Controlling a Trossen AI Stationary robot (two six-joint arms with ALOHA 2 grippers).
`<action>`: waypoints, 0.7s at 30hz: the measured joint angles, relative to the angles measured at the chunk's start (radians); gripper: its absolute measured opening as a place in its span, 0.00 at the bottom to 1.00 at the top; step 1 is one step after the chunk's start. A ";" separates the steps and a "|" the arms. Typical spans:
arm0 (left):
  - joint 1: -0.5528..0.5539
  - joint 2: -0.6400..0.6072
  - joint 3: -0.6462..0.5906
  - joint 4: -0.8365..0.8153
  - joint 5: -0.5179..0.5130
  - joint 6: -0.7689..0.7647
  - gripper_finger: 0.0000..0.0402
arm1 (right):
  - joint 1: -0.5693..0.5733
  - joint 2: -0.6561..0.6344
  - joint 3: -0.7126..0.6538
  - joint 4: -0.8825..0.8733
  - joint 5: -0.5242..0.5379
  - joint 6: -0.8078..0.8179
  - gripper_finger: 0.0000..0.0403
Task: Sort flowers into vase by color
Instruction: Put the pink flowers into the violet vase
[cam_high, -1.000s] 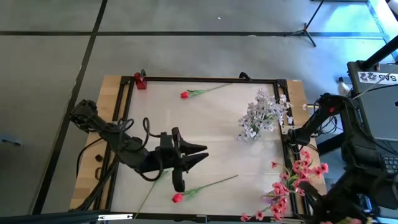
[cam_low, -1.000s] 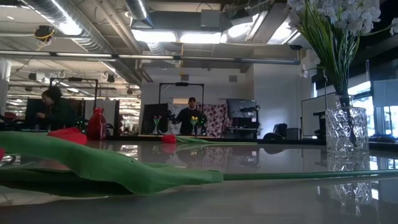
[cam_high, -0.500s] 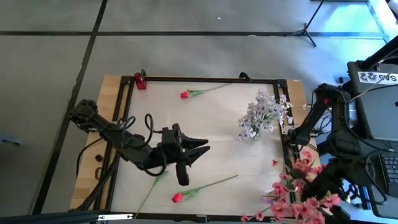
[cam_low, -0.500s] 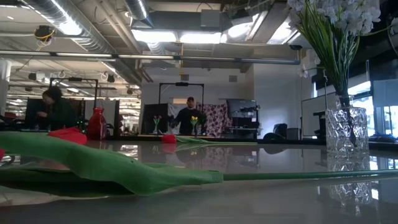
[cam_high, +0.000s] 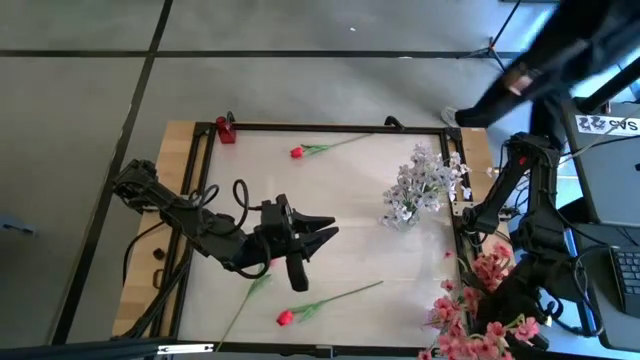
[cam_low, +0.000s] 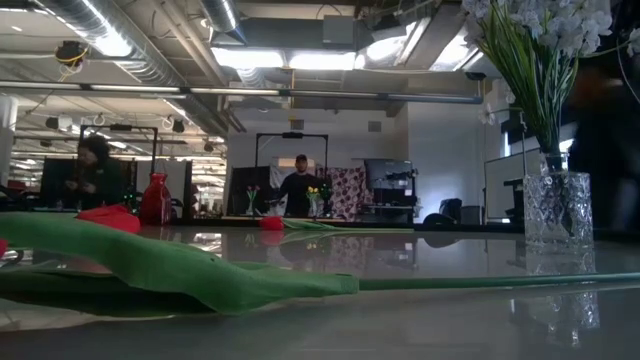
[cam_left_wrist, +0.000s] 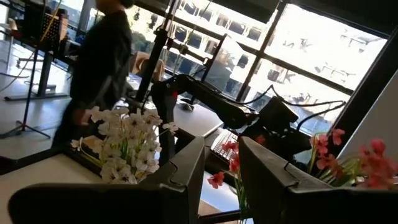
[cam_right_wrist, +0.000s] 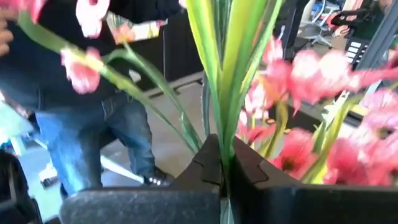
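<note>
The pink spray (cam_right_wrist: 229, 74) is upright and clear of the white blossoms. My right gripper should keep holding its stems until they settle, and then let go at the vase's near corner.
My right gripper (cam_right_wrist: 222, 167) is at the table's right near corner, shut on a spray of pink blossoms (cam_high: 480, 312). My left gripper (cam_high: 322, 238) hovers open over the middle of the table, above and left of a red bud flower (cam_high: 286, 317) lying flat near the near edge. A second red flower (cam_high: 297, 152) lies by the far edge. White blossoms (cam_high: 418, 188) stand in a glass vase (cam_low: 556, 208) at the right. In the left wrist view the open fingers (cam_left_wrist: 186, 168) frame some pink blossoms (cam_left_wrist: 127, 146). My right gripper pinches the pink spray's bundled green stems (cam_right_wrist: 222, 134) between its two fingers. The stems rise out of the shut fingers and the blossoms (cam_right_wrist: 311, 68) fan out beyond them. In the high view the spray sits over the table's right near corner; whether it touches the table I cannot tell.
A small red vase (cam_high: 225, 130) stands at the far left corner. A black frame (cam_high: 330, 127) runs round the table. A person (cam_high: 560, 50) walks past the far right corner, and another, in jeans (cam_right_wrist: 93, 137), is seen behind the pink spray in the right wrist view. The near red flower's stem and leaf (cam_low: 200, 275) fill the low view's foreground.
My right gripper has carried the pink spray down and slightly left, toward the far edge. My left gripper has drifted slightly toward the far edge, still open. A person has walked in at the far right corner.
</note>
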 joint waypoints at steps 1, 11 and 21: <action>0.000 0.000 0.000 -0.001 0.000 0.000 0.24 | 0.000 0.000 -0.006 -0.004 0.000 -0.004 0.00; 0.000 0.000 0.000 -0.008 0.000 -0.003 0.24 | 0.000 0.001 -0.052 -0.007 0.000 -0.004 0.00; 0.012 0.000 0.000 -0.024 0.002 0.000 0.24 | 0.099 0.002 -0.075 -0.043 0.181 0.015 0.00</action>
